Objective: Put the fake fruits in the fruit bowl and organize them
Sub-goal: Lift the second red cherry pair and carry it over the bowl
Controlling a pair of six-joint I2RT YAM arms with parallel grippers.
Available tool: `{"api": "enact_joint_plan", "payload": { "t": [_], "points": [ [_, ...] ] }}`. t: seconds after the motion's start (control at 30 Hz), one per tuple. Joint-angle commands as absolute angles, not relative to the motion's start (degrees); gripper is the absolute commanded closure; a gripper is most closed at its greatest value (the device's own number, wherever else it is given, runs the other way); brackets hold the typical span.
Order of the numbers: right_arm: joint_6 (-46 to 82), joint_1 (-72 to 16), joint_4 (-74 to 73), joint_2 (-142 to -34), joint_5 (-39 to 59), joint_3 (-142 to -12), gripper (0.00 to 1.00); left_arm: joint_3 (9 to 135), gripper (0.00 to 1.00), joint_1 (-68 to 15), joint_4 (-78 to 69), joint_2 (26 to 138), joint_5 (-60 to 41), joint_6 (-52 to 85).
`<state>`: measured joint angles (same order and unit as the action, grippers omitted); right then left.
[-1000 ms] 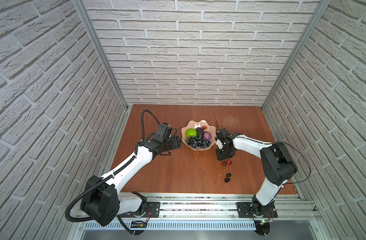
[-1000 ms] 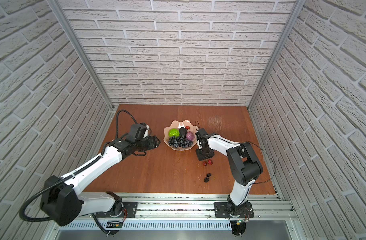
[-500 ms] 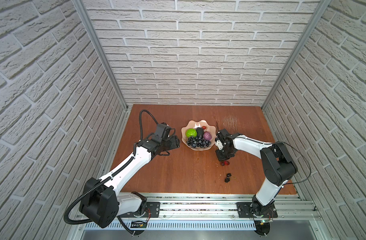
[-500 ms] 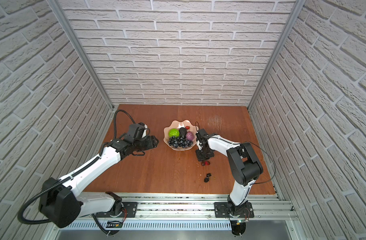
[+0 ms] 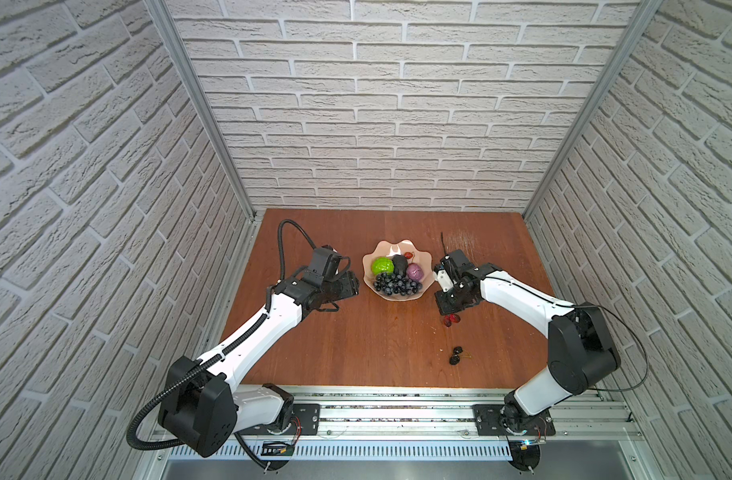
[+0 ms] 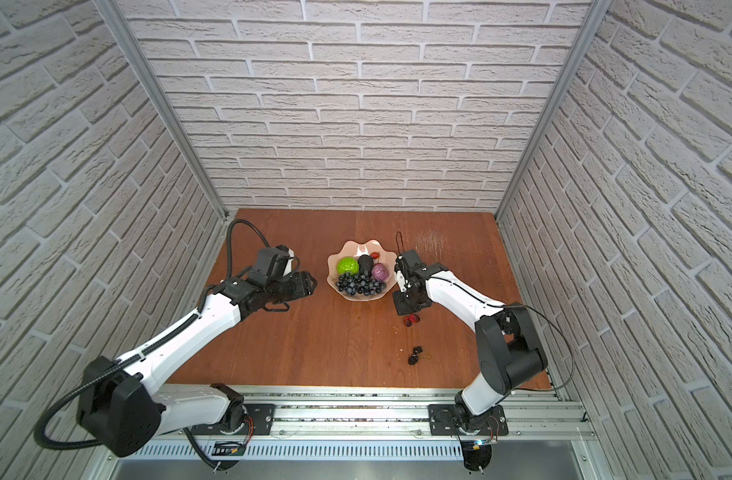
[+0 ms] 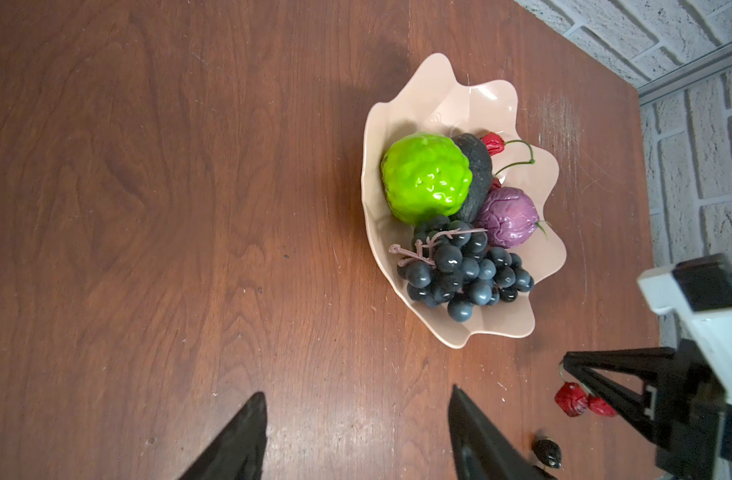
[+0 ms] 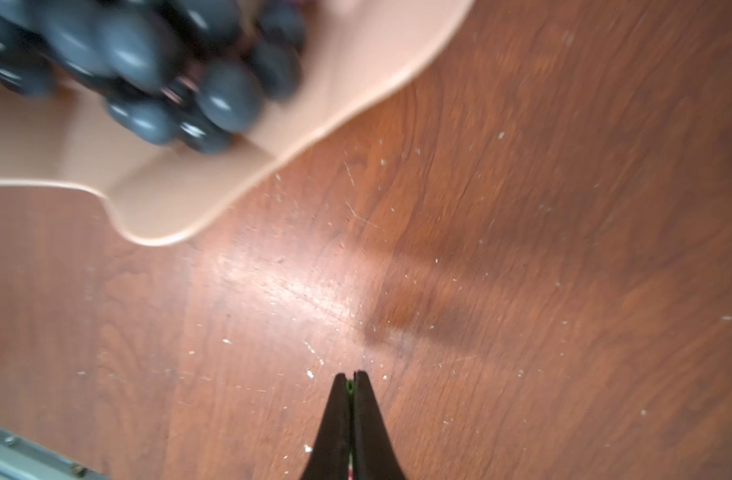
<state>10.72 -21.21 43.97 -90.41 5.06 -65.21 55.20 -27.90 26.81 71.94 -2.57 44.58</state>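
Note:
I go on carrying the red cherries [image 5: 450, 320] by their stem with my right gripper until they hang at the bowl's back [image 5: 394, 249], which is open, before I let go of them.
The pale pink fruit bowl [image 5: 426, 259] [image 7: 439, 83] holds a dark grape bunch [image 5: 395, 284], a lime-green ball [image 5: 381, 266], a black avocado [image 5: 399, 262], a purple fruit [image 5: 414, 272] and one red cherry pair. Right of the bowl, my right gripper [image 5: 445, 310] [image 8: 350, 376] is shut on the thin green stem of two red cherries [image 5: 451, 319] [image 7: 572, 401], which sit just below its tip. I cannot tell whether they are off the table. Dark cherries [image 5: 455, 355] lie nearer the front. My left gripper [image 5: 354, 284] [image 7: 356, 392] is open and holds nothing, left of the bowl.
The brown wooden table [image 5: 335, 340] is walled by white brick panels on three sides. A metal rail [image 5: 397, 407] with both arm bases runs along the front edge. A scuffed patch [image 5: 464, 239] marks the table behind my right gripper.
My right jaws have closed on the red cherries' stem, and the pair has shifted slightly toward the bowl. The left arm has drawn back a little to the left.

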Motion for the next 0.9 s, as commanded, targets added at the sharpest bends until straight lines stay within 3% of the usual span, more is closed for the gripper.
{"api": "enact_joint_plan", "payload": {
  "t": [0.0, 0.43, 0.87],
  "points": [
    [11.30, -21.09, 44.37, -89.12, 7.16, -71.43, 0.94, 55.63, 0.31, -27.43, 26.37, 71.19, -1.57, 43.59],
    [14.42, -21.21, 37.08, -108.16, 15.68, -97.89, 0.94, 55.13, 0.31, -25.96, 28.39, 68.71, -0.55, 43.33],
    [22.14, -21.83, 23.66, -122.02, 17.21, -106.33, 0.95, 54.67, 0.31, -23.96, 29.27, 68.95, -1.97, 42.19]
  ]
}}
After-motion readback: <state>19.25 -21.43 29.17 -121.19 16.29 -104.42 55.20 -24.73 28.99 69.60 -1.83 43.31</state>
